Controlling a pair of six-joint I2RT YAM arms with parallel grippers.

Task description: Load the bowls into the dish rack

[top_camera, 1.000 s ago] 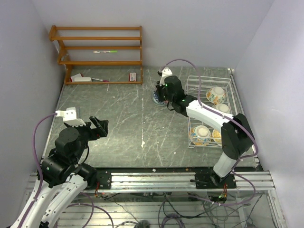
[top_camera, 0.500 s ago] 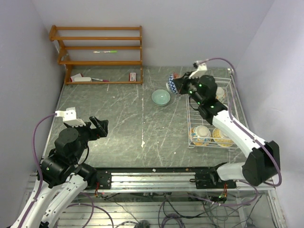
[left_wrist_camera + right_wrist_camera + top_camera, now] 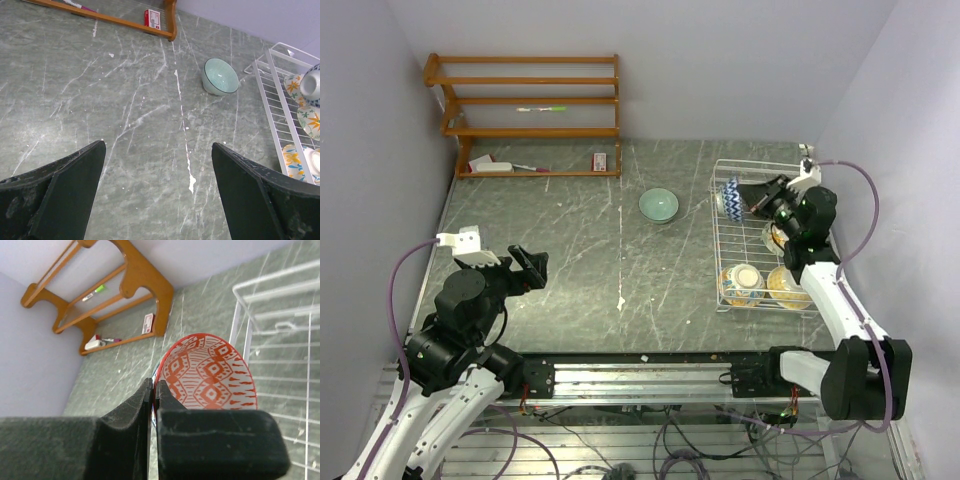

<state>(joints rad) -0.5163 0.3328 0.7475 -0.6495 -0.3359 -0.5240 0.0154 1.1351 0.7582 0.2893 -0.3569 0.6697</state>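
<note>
My right gripper keeps lowering the red diamond bowl until the wires hold it up, because the bowl is hanging on edge over open wires of the dish rack [image 3: 740, 238].
My right gripper [image 3: 752, 197] [image 3: 154, 382] is shut on the rim of a bowl [image 3: 731, 196] [image 3: 210, 372] with a red diamond pattern inside and blue outside. It holds that bowl on edge above the back left part of the white wire dish rack [image 3: 717, 240] [image 3: 270, 290]. Cream bowls sit at the rack's front [image 3: 744, 283] [image 3: 785, 285], and one more [image 3: 775, 238] is partly behind the arm. A pale green bowl [image 3: 659, 205] [image 3: 220, 76] stands alone on the table left of the rack. My left gripper [image 3: 525, 265] [image 3: 158, 145] hangs open over bare table at the near left.
A brown wooden shelf unit [image 3: 530, 100] stands at the back left with a pen and small items, including a red box [image 3: 152, 17]. The rack's rim [image 3: 272, 90] runs along the right. Walls close in on both sides.
The right arm lifted the red-patterned bowl off the pale green one and carried it right to above the rack. The left arm stayed still.
</note>
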